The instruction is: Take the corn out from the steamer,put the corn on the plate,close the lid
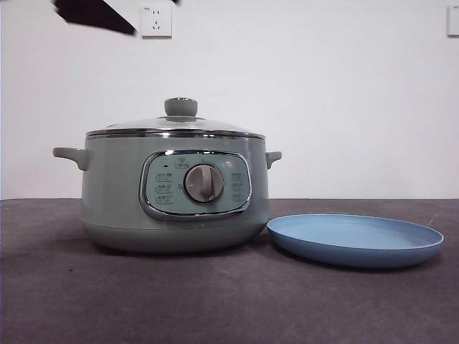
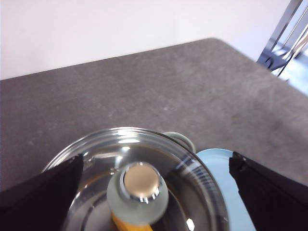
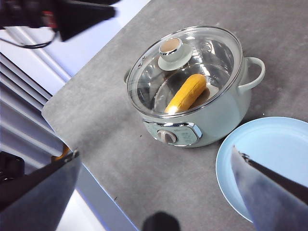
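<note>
The metal rim [image 1: 176,133] rests evenly on the steamer, so I expect that when I lift the knob, the glass lid [image 1: 209,125] will come away in one piece while the steamer stays put.
The mint-green steamer [image 1: 172,193] stands left of centre on the table with the glass lid [image 1: 176,125] shut on it, its green knob [image 1: 181,107] on top. The yellow corn [image 3: 186,94] lies inside under the lid; a bit of it also shows in the left wrist view [image 2: 126,225]. The light-blue plate [image 1: 355,240] lies empty to the right of the pot, close to it. My left gripper [image 2: 156,159] is open and empty, above the lid knob [image 2: 138,192] and apart from it. My right gripper [image 3: 155,151] is open and empty, high above the table's near side.
The table is a dark grey mat [image 1: 215,301]. A white wall with a socket [image 1: 155,21] is behind. A black arm tip [image 1: 93,14] shows at the front view's top left. The other arm [image 3: 72,14] shows in the right wrist view.
</note>
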{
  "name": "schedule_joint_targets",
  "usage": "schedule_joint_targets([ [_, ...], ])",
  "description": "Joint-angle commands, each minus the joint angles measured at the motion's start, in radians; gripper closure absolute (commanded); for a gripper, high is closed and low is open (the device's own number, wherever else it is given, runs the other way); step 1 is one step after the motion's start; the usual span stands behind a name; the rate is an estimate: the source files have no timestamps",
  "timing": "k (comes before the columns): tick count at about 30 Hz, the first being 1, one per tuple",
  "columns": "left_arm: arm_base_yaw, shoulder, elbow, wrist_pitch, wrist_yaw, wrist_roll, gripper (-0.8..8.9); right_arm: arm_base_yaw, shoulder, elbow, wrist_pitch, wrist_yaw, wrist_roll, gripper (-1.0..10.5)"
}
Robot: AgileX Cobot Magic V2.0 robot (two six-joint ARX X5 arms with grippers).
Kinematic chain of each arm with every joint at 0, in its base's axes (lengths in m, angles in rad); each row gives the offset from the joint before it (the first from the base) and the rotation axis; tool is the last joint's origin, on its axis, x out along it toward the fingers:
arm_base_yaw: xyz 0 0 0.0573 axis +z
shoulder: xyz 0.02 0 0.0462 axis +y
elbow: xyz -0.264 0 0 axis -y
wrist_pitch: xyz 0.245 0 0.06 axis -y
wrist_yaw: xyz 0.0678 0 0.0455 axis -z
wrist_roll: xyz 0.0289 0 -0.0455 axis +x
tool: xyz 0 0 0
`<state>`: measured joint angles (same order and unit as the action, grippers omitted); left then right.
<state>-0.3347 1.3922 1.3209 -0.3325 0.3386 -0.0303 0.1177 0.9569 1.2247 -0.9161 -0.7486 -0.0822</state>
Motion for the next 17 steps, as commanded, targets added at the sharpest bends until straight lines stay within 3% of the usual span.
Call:
schedule_joint_targets([
  [1,-0.026,0.078,0.017,0.029,-0.043,0.043,2.75,0.002,-0.002,0.003,0.006,-0.001,0.003,3.8],
  [7,-0.058,0.193,0.021,0.050,-0.125,0.063,2.75,0.002,-0.002,0.003,0.005,0.000,0.003,3.8],
  [17,-0.093,0.303,0.021,0.074,-0.179,0.060,2.78,0.002,-0.002,0.003,0.002,0.029,0.003,3.8],
])
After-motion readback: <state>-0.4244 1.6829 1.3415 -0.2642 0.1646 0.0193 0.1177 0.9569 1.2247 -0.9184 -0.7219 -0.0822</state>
